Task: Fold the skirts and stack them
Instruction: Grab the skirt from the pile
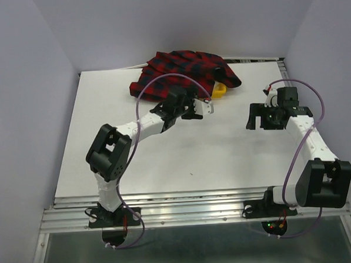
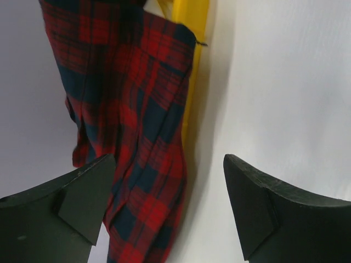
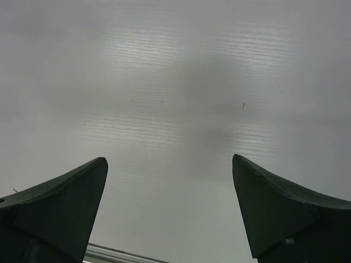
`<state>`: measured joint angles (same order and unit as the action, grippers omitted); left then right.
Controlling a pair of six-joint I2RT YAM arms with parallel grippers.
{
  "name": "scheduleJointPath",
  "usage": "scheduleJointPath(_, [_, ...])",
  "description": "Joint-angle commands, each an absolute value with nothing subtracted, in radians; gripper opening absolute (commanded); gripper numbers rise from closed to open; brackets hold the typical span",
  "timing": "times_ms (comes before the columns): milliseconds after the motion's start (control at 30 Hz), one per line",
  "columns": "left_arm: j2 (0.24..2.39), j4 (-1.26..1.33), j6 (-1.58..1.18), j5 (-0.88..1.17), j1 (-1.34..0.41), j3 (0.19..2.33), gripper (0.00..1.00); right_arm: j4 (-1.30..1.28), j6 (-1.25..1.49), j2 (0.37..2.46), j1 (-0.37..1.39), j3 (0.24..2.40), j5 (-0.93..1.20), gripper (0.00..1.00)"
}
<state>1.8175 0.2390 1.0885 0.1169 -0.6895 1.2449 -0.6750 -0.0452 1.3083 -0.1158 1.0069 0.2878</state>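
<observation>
My left gripper should move forward next, as the plaid skirt's flap [image 2: 151, 189] hangs over the yellow rim between my open fingers, until it closes on that flap [image 2: 163, 150].
A red and dark-blue plaid skirt [image 1: 181, 72] lies crumpled at the back middle of the white table [image 1: 182, 154], with a stiff yellow object [image 1: 220, 90] showing under its right edge. In the left wrist view the plaid skirt [image 2: 131, 126] lies below the open fingers beside the yellow object [image 2: 192, 33]. My left gripper [image 1: 205, 108] is open and empty just in front of the skirt. My right gripper [image 1: 256, 120] is open and empty over bare table at the right; its wrist view shows only table [image 3: 175, 109].
Grey walls close in the table on the left, back and right. A metal rail [image 1: 191, 208] runs along the near edge by the arm bases. The rail also shows at the bottom of the right wrist view [image 3: 120, 253].
</observation>
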Motion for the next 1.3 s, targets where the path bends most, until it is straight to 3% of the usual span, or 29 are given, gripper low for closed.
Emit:
scheduleJointPath(0, [1.884,0.406,1.103,0.261,-0.686,1.374,0.91,-0.673,-0.055,1.272,-0.121,1.032,0.275,1.00])
scheduleJointPath(167, [2.041,0.416,1.123,0.285,-0.677,1.482,0.91,-0.672,-0.057,1.275,-0.130,1.022,0.270,1.00])
scheduleJointPath(567, [2.186,0.388,1.123,0.278,-0.643,1.623,0.89,-0.667,-0.060,1.295,-0.140,1.019,0.285,1.00])
scheduleJointPath(667, [2.200,0.426,1.127,0.242,-0.640,1.628,0.79,-0.667,-0.058,1.299,-0.140,1.020,0.288,1.00])
scheduleJointPath(700, [2.200,0.446,1.129,0.233,-0.641,1.629,0.70,-0.667,-0.058,1.301,-0.140,1.022,0.288,1.00])
scheduleJointPath(800, [2.207,0.483,1.135,0.192,-0.638,1.638,0.57,-0.666,-0.058,1.301,-0.140,1.019,0.290,1.00])
scheduleJointPath(933, [2.172,0.466,1.086,0.237,-0.621,1.658,0.44,-0.667,-0.057,1.293,-0.140,1.012,0.294,1.00])
scheduleJointPath(967, [2.160,0.460,1.080,0.248,-0.621,1.652,0.35,-0.667,-0.057,1.293,-0.140,1.011,0.298,1.00])
scheduleJointPath(1033, [2.128,0.443,1.066,0.270,-0.623,1.643,0.00,-0.667,-0.057,1.289,-0.140,1.009,0.299,1.00])
scheduleJointPath(1267, [2.074,0.370,0.941,0.279,-0.614,1.712,0.00,-0.667,-0.052,1.279,-0.140,1.014,0.298,1.00])
